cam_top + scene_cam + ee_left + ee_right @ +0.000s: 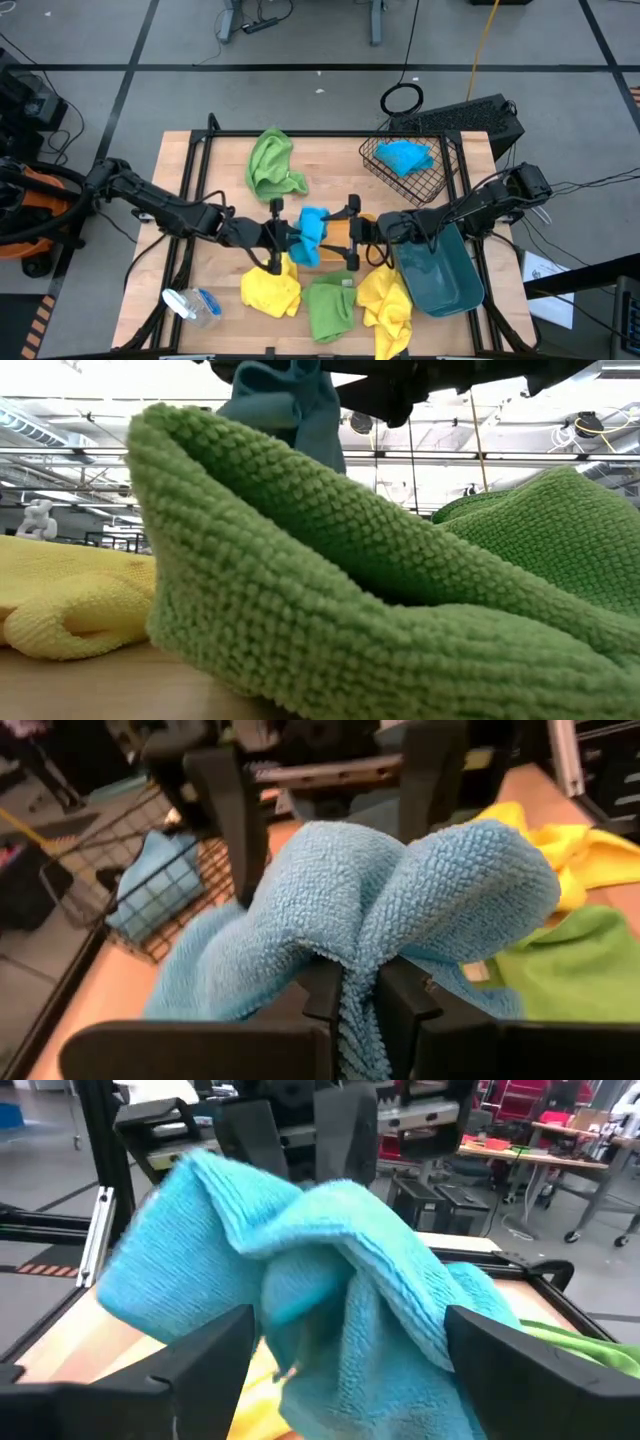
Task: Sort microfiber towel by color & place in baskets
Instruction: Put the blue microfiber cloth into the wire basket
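Observation:
I can see the blue towel bunched up in my left gripper (304,238), so next my right gripper grips its slack fold (350,1275) and pulls the towel over before my left gripper lets go.
A blue towel (312,235) hangs in the air over the table's middle, held by my left gripper (298,237), which is shut on it. My right gripper (345,235) faces it from the right and is wide open. Its fingers (210,1355) stand on either side of the towel (330,1250); I cannot tell whether they touch it. The black wire basket (430,185) at the far right holds another blue towel (405,157). The teal bin (440,275) lies at the right, under the right arm. The orange bin (368,219) is mostly hidden under the grippers. My left gripper pinches a bunched fold of the blue towel (350,955) between its two fingers (400,1005). The fingers lie level and come from the table's left side. The towel is lifted clear; it bulges past the fingertips and droops slack on both sides.
A green towel (272,165) lies at the far left of the table. Yellow towels (270,290) (385,305) and a green towel (330,305) lie along the near edge. A clear plastic item (190,303) lies near left. The low view is filled by the green towel (380,610).

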### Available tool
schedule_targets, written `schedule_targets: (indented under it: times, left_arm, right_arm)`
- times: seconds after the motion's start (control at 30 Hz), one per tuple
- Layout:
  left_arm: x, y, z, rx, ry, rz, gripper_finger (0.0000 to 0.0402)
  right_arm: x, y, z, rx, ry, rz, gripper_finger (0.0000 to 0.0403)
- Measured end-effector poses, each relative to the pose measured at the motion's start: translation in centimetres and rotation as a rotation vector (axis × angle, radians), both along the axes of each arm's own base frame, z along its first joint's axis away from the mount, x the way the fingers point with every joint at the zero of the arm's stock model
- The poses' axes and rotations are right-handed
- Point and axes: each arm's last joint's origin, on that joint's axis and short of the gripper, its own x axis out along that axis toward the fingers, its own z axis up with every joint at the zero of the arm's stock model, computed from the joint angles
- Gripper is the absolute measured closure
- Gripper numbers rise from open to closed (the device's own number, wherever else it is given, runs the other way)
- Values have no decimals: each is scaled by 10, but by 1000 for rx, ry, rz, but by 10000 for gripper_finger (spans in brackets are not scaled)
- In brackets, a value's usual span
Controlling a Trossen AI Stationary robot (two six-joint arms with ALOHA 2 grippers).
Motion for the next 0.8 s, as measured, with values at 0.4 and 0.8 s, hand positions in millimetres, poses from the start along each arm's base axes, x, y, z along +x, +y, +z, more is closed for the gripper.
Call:
schedule_targets:
  times: [0.4, 0.8]
  left_arm:
    - [-3, -15, 5, 60, -53, -84, 364]
    - [2, -7, 13, 70, -133, -32, 364]
  right_arm:
    - [0, 5, -1, 50, 17, 185, 85]
    - [0, 5, 2, 170, -13, 134, 85]
